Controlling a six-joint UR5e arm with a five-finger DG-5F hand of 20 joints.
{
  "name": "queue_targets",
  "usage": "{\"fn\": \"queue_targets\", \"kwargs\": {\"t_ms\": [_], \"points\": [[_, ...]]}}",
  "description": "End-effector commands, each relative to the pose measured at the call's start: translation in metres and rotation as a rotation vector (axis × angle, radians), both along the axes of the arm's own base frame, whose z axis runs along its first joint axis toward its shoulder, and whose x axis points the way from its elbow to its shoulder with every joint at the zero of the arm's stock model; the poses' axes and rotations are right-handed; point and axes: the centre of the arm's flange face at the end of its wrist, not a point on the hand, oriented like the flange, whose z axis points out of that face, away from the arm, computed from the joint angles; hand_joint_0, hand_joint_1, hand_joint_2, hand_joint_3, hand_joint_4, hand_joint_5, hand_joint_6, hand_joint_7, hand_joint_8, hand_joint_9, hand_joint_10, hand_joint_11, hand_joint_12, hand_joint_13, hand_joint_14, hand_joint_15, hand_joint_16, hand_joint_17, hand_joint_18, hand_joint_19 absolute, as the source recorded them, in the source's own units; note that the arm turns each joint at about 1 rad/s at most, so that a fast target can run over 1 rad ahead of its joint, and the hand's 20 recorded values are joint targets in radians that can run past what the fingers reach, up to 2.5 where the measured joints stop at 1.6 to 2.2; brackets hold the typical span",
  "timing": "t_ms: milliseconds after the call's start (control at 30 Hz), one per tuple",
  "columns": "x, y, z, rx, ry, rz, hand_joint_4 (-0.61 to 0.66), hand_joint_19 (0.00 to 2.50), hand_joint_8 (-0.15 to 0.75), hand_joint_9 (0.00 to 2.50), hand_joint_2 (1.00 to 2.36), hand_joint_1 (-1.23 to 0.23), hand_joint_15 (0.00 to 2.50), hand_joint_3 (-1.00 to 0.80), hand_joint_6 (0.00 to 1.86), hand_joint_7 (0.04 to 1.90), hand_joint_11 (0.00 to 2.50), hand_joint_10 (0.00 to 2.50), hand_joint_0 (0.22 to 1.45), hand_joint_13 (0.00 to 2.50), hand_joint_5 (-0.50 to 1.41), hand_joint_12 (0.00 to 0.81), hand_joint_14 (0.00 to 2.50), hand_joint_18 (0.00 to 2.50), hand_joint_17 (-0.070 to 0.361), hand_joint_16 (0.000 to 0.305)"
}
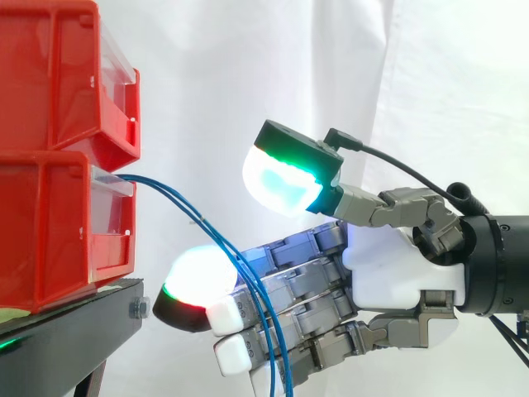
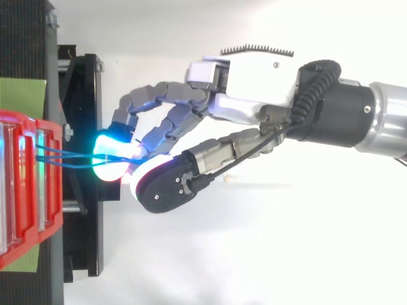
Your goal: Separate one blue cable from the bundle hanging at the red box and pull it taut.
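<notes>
I expect the other cables to drop free when I hold one up, because the blue cables (image 1: 221,240) run side by side with slim gaps (image 1: 278,360) between them.
Thin blue cables (image 1: 178,203) leave the front of the lower red bin (image 1: 50,231), arc to the right and drop out of the bottom of the side view. My hand (image 1: 388,273) reaches in from the right with its fingers stretched toward the bin. The cables run across the fingers on the side facing the camera. One fingertip pad (image 1: 194,277) glows white and red just below the cables. The thumb pad (image 1: 281,178) glows green and white above them, well apart from the fingers. In the top view the cables (image 2: 63,159) lead from the bin (image 2: 25,190) to the glowing fingertips (image 2: 111,149). The hand (image 2: 254,95) is open.
A second red bin (image 1: 58,74) is stacked on the lower one. Both rest on a black stand (image 1: 66,339) whose edge ends just left of the fingertips. A white curtain hangs behind.
</notes>
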Motion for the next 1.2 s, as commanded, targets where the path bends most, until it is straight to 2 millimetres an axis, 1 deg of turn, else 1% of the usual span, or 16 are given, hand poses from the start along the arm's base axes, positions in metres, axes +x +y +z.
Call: {"fn": "queue_targets", "kwargs": {"t_ms": [0, 167, 433, 567, 633, 667, 833, 867, 933, 967, 1000, 1067, 1100, 1167], "points": [[0.0, -0.003, -0.001, 0.005, 0.003, 0.006, 0.34, 0.4, 0.391, 0.87, 1.01, -0.63, 0.33, -0.39, 0.5, 1.13, 0.29, 0.01, 0.67, 0.86, -0.13, 0.377, 0.01, 0.75, 0.097, 0.043], [-0.001, -0.001, 0.002, 0.023, 0.001, 0.032, 0.33, 0.4, 0.389, 0.87, 1.01, -0.63, 0.33, -0.38, 0.5, 1.17, 0.29, 0.01, 0.67, 0.86, -0.12, 0.376, 0.01, 0.76, 0.097, 0.043], [-0.001, -0.008, 0.0, 0.032, 0.006, 0.035, 0.33, 0.4, 0.392, 0.88, 1.01, -0.62, 0.34, -0.42, 0.5, 1.2, 0.3, 0.01, 0.66, 0.87, -0.12, 0.379, 0.01, 0.76, 0.097, 0.043], [0.001, -0.013, 0.005, 0.035, -0.005, 0.03, 0.3, 0.4, 0.395, 0.9, 1.01, -0.61, 0.34, -0.41, 0.5, 1.27, 0.31, 0.01, 0.66, 0.88, -0.1, 0.377, 0.01, 0.77, 0.097, 0.043], [0.002, -0.015, 0.01, 0.035, -0.006, 0.026, 0.29, 0.4, 0.396, 0.9, 1.01, -0.61, 0.34, -0.42, 0.5, 1.33, 0.31, 0.01, 0.66, 0.88, -0.1, 0.379, 0.01, 0.77, 0.097, 0.043], [0.003, -0.016, 0.015, 0.032, 0.008, 0.032, 0.28, 0.4, 0.402, 0.91, 1.01, -0.6, 0.34, -0.41, 0.52, 1.33, 0.31, 0.01, 0.66, 0.88, -0.1, 0.38, 0.01, 0.77, 0.097, 0.043], [0.002, -0.019, 0.018, 0.03, 0.035, 0.04, 0.28, 0.39, 0.402, 0.92, 1.01, -0.6, 0.34, -0.39, 0.56, 1.3, 0.32, 0.01, 0.67, 0.89, -0.1, 0.381, 0.01, 0.77, 0.097, 0.043], [0.001, -0.02, 0.023, 0.03, 0.034, 0.04, 0.28, 0.39, 0.407, 0.93, 1.01, -0.59, 0.34, -0.38, 0.58, 1.29, 0.33, 0.01, 0.67, 0.89, -0.1, 0.382, 0.01, 0.77, 0.097, 0.043], [-0.001, -0.021, 0.029, 0.029, 0.031, 0.038, 0.26, 0.39, 0.411, 0.93, 1.01, -0.59, 0.35, -0.35, 0.61, 1.25, 0.34, 0.01, 0.67, 0.9, -0.11, 0.384, 0.01, 0.78, 0.097, 0.043], [-0.001, -0.021, 0.031, 0.024, 0.032, 0.038, 0.24, 0.4, 0.42, 0.93, 1.02, -0.58, 0.36, -0.28, 0.67, 1.2, 0.37, 0.01, 0.66, 0.91, -0.13, 0.385, 0.01, 0.78, 0.097, 0.043], [-0.001, -0.021, 0.031, 0.024, 0.032, 0.038, 0.26, 0.39, 0.434, 0.92, 1.02, -0.58, 0.37, -0.21, 0.73, 1.16, 0.4, 0.01, 0.65, 0.91, -0.15, 0.389, 0.01, 0.78, 0.098, 0.043], [-0.004, -0.023, 0.038, 0.016, 0.034, 0.037, 0.28, 0.4, 0.448, 0.9, 1.02, -0.57, 0.39, -0.14, 0.79, 1.11, 0.44, 0.01, 0.63, 0.91, -0.17, 0.391, 0.01, 0.79, 0.098, 0.044], [-0.004, -0.023, 0.041, 0.013, 0.035, 0.036, 0.31, 0.4, 0.449, 0.89, 1.02, -0.56, 0.4, -0.12, 0.83, 1.01, 0.47, 0.01, 0.64, 0.92, -0.19, 0.394, 0.01, 0.79, 0.1, 0.044], [-0.005, -0.022, 0.043, 0.007, 0.038, 0.038, 0.33, 0.39, 0.454, 0.87, 1.02, -0.58, 0.4, -0.11, 0.85, 0.99, 0.51, 0.01, 0.64, 0.92, -0.2, 0.403, 0.01, 0.79, 0.102, 0.045]]}}
